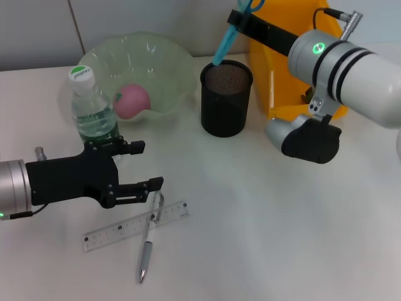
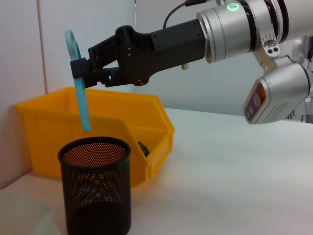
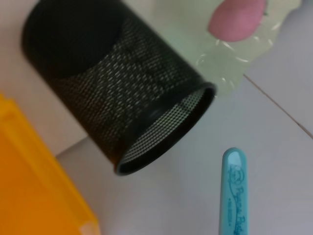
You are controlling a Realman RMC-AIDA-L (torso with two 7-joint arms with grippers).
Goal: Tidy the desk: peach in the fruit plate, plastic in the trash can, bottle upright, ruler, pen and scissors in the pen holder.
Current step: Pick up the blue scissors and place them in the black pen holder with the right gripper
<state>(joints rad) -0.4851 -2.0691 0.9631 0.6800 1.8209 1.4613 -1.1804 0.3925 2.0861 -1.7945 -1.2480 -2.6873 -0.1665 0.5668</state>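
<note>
The blue scissors' lower tip (image 2: 86, 128) is pointing down at the pen holder's opening (image 2: 95, 152), so my right gripper should go on going down until the scissors' tip is inside and then let go.
My right gripper (image 1: 236, 21) is shut on the blue scissors (image 1: 224, 45) and holds them tip-down just above the rim of the black mesh pen holder (image 1: 226, 99). In the left wrist view, the right gripper (image 2: 79, 70) grips the scissors (image 2: 83, 105) over the pen holder (image 2: 96, 185). The peach (image 1: 132, 101) lies in the green fruit plate (image 1: 169, 66). The bottle (image 1: 93, 106) stands upright. My left gripper (image 1: 146, 166) is open, low over the table, just above the ruler (image 1: 119, 231) and pen (image 1: 148, 243), which cross each other. The plastic is out of view.
The yellow trash can (image 1: 285, 69) stands behind and to the right of the pen holder, close to my right arm. The bottle is right behind my left gripper. Bare white table lies in front and to the right.
</note>
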